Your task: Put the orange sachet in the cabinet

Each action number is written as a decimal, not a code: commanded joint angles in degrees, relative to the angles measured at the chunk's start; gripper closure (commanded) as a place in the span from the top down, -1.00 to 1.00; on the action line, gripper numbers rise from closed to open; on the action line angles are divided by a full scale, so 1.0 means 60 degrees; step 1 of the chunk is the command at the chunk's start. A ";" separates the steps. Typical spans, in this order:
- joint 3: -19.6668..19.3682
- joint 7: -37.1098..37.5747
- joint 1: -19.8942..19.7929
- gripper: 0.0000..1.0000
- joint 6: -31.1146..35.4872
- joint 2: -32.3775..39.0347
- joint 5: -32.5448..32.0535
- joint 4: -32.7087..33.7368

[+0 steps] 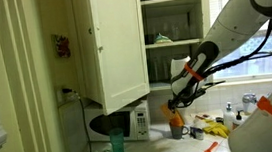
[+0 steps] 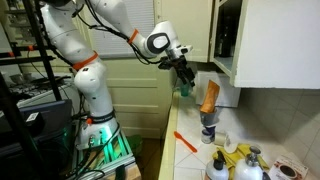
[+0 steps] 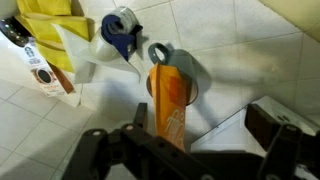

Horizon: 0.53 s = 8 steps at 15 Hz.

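Observation:
The orange sachet's top is standing clear of the grey mug (image 2: 209,114) and is not yet between my open fingers. My gripper should move toward that top (image 2: 212,87) next and close there.
The orange sachet (image 3: 168,100) stands upright in a grey mug (image 3: 190,72) on the white tiled counter. It also shows in both exterior views (image 1: 176,123) (image 2: 209,97). My gripper (image 3: 205,120) is open just above it, and the sachet's top is close to one finger, not yet between the two. In the exterior views the gripper (image 1: 177,94) (image 2: 186,80) hovers over the mug. The white cabinet (image 1: 123,42) (image 2: 262,40) is above the counter, its door swung open and its shelves holding dishes.
A white microwave (image 1: 132,123) and a teal cup (image 1: 117,142) stand under the open door. A yellow bunch (image 1: 216,131), a thin orange stick (image 2: 185,141), a blue tape dispenser (image 3: 122,32) and a white packet (image 3: 50,25) lie on the counter near the mug.

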 commanded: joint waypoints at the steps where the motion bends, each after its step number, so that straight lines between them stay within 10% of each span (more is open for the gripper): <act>1: 0.0429 0.0981 -0.1159 1.00 0.0988 0.0741 -0.1295 0.0294; 8: 0.0677 0.1991 -0.2349 1.00 0.3499 0.2140 -0.2439 0.0685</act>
